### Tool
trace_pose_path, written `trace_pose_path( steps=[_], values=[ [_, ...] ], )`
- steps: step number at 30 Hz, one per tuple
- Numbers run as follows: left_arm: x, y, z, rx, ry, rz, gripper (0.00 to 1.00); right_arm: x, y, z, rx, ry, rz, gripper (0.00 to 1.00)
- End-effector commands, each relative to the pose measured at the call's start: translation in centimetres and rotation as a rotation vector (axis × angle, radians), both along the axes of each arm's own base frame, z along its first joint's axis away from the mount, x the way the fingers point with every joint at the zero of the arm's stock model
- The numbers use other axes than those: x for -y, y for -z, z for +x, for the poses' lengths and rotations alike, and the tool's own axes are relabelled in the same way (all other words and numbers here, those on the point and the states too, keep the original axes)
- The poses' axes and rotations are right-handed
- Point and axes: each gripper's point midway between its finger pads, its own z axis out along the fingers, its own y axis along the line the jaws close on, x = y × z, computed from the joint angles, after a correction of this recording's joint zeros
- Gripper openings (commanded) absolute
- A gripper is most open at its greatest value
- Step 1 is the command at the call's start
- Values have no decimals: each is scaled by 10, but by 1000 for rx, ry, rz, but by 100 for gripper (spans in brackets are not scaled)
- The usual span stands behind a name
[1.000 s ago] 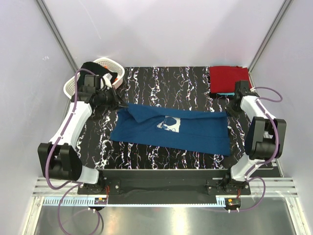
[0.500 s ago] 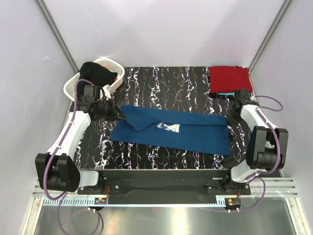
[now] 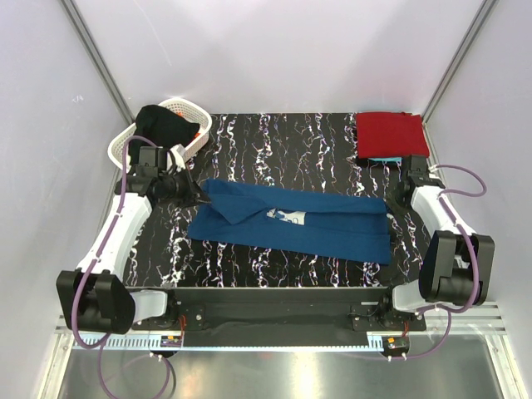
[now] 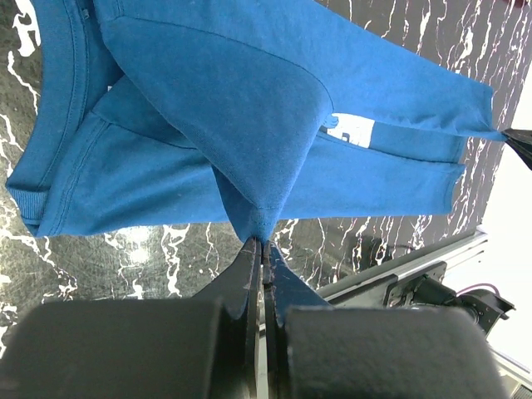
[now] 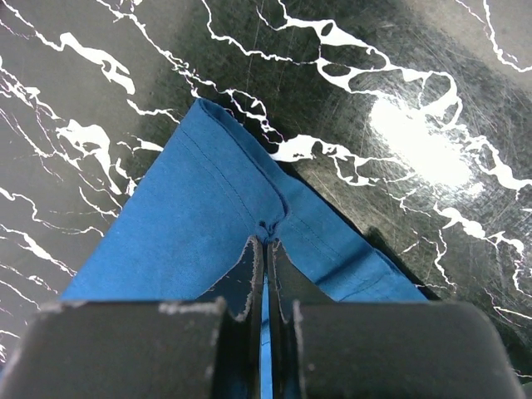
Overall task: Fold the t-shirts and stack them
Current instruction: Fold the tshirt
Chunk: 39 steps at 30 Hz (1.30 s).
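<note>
My right gripper has the held corner (image 3: 382, 206) in line with the blue t-shirt's lower layer (image 3: 381, 231). It should keep pulling the corner closer until the corner lies flat there, and then let go.
The blue t-shirt (image 3: 332, 229) lies as a long band across the middle of the marbled table, its small white print (image 3: 287, 218) showing. My left gripper (image 3: 200, 198) is shut on its far left corner; in the left wrist view the cloth (image 4: 224, 100) hangs in a fold from the pinched tips (image 4: 264, 242). My right gripper (image 3: 390, 199) is shut on the far right corner, its tips (image 5: 267, 238) biting the stitched hem (image 5: 208, 224). A folded red t-shirt (image 3: 391, 133) sits at the back right on a turquoise one (image 3: 385, 158), of which only an edge shows.
A white lattice basket (image 3: 189, 106) stands at the back left with a black cloth (image 3: 164, 125) in it. The black marbled table (image 3: 283, 141) is bare behind the blue shirt. Walls close in on both sides, and a metal rail runs along the near edge.
Both grippers have moved toward the near edge, still holding the shirt's far corners. The shirt's top layer has come forward over more of the print and the band looks about as wide as before.
</note>
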Motion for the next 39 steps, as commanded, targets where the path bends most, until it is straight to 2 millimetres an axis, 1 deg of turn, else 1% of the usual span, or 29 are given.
trace_pose_path(
  steps=[1, 3, 5, 6, 8, 11, 12, 15, 17, 18, 20, 21, 27, 28, 30, 31, 33, 34, 35, 39],
  values=[
    [-5, -10, -1, 60, -6, 18, 0, 4, -7, -5, 27, 18, -21, 0],
    [-9, -7, -2, 55, -28, 34, 0, 4, -1, -13, 12, 19, -20, 0],
    [-12, -6, -2, 51, -40, 33, 0, 3, 0, -17, 11, 19, -17, 0],
    [-10, -8, -2, 54, -37, 25, 0, 0, 3, -19, 10, 17, -7, 0],
    [-8, -8, -3, 43, -27, 8, 0, -2, 3, -19, 21, 10, 3, 0],
    [-5, -3, -8, 26, -17, -4, 0, -4, 7, -23, 16, 7, 10, 0],
    [-6, 3, -11, 11, -16, 1, 0, -3, 11, -26, 5, 7, 8, 0],
    [-7, 11, -18, 0, -14, 7, 0, -3, 16, -29, -13, 12, 4, 0],
    [-4, 14, -22, -4, -3, -11, 0, -3, 19, -32, -21, 16, 7, 0],
    [-3, 22, -27, -27, 0, -15, 0, -3, 19, -32, -20, 17, 9, 0],
    [-4, 27, -30, -28, -4, -10, 0, -5, 20, -34, -21, 21, 18, 0],
    [-5, 34, -34, -42, -8, -7, 0, -5, 22, -37, -27, 25, 19, 0],
    [-3, 46, -39, -60, -7, -17, 0, -7, 28, -43, -40, 35, 26, 0],
    [-3, 46, -39, -53, -7, -20, 0, -7, 27, -44, -40, 31, 27, 2],
    [-3, 47, -41, -53, -4, -22, 0, -7, 24, -45, -45, 28, 24, 10],
    [-2, 47, -42, -51, 5, -24, 0, -6, 18, -45, -42, 27, 22, 16],
    [-2, 48, -43, -50, 7, -25, 0, -6, 13, -46, -41, 29, 17, 20],
    [-1, 48, -44, -49, 10, -29, 0, -6, 9, -46, -36, 32, 17, 24],
    [-1, 49, -45, -51, 13, -29, 0, -6, 4, -46, -25, 32, 17, 26],
    [2, 55, -49, -64, 28, -43, 0, -8, -5, -43, 1, 39, 33, 31]
  ],
)
